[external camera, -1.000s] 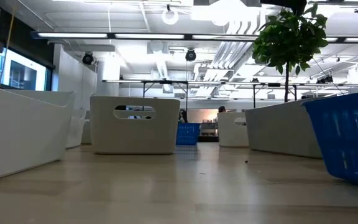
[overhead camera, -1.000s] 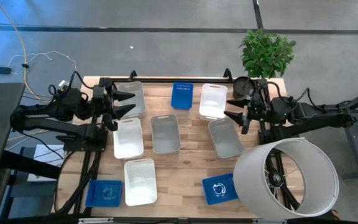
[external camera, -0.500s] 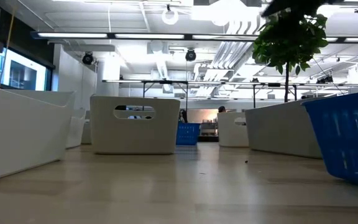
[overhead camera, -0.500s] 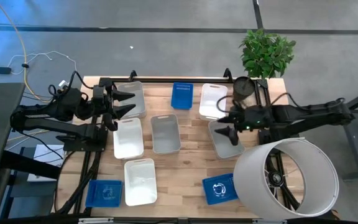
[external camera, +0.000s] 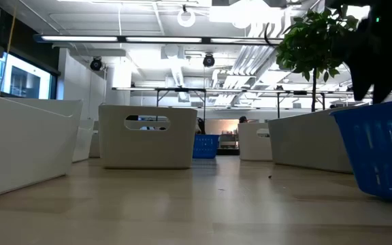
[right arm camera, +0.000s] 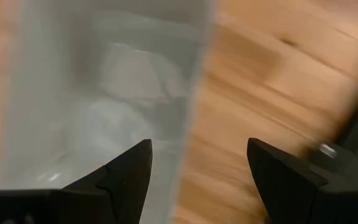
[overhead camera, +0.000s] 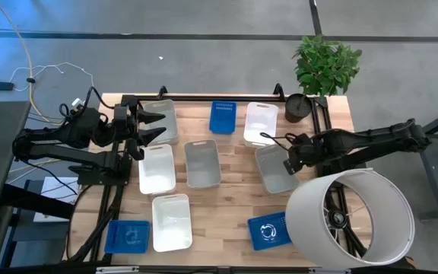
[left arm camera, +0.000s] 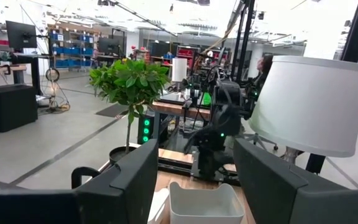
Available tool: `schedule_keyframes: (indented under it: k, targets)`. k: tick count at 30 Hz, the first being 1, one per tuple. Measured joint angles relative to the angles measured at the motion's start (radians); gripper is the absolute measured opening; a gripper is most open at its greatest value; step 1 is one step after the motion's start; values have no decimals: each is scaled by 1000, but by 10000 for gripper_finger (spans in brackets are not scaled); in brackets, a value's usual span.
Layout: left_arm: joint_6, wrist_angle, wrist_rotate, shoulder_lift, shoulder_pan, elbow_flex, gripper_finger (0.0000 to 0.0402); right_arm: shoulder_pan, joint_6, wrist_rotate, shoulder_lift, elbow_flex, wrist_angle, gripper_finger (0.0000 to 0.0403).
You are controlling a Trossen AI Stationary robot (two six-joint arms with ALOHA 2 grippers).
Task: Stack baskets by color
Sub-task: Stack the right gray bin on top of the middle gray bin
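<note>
I expect the grey basket point(overhead camera: 277, 169) under my right gripper to fit inside the middle grey basket point(overhead camera: 202, 164) when I lower it, because the middle one has the same empty, open shape.
Several baskets lie on the wooden table point(overhead camera: 234, 202): grey ones point(overhead camera: 160, 120) point(overhead camera: 202, 162) point(overhead camera: 275, 169), white ones point(overhead camera: 260, 122) point(overhead camera: 157, 167) point(overhead camera: 172, 221), blue ones point(overhead camera: 222, 116) point(overhead camera: 127, 236) point(overhead camera: 268, 230). My right gripper point(overhead camera: 286, 157) hangs open, pointing down over the right grey basket point(right arm camera: 104, 93); in its wrist view the right gripper point(right arm camera: 197, 168) straddles that basket's long rim without touching it. It shows as a dark shape point(external camera: 386, 47) in the low view. My left gripper point(overhead camera: 154, 125) waits open above the back-left grey basket, nothing between its fingers point(left arm camera: 129, 186).
A big white lampshade with its lamp fitting inside point(overhead camera: 350, 219) stands at the front right, close beside the right arm. A potted plant point(overhead camera: 324, 67) and black pot point(overhead camera: 298, 107) sit at the back right corner. Bare wood lies between the front baskets.
The right arm has moved toward the front from beside the black pot and tipped its gripper down over the right grey basket. The left arm and all baskets have stayed put.
</note>
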State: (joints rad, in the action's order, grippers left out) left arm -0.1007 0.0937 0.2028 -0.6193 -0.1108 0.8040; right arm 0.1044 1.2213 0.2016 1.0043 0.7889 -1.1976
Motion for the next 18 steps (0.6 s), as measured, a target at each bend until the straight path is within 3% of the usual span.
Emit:
schedule_keyframes:
  k: [3,7,18]
  targets:
    - [0,0,0,0,0,0,197,-11,100,-5,12,-53,63,252]
    - [0,0,1,0,0,0,197,-25,85,-60,18,-133,211,252]
    - [0,0,3,-7,0,0,197,-87,80,-19,24,-206,246,252]
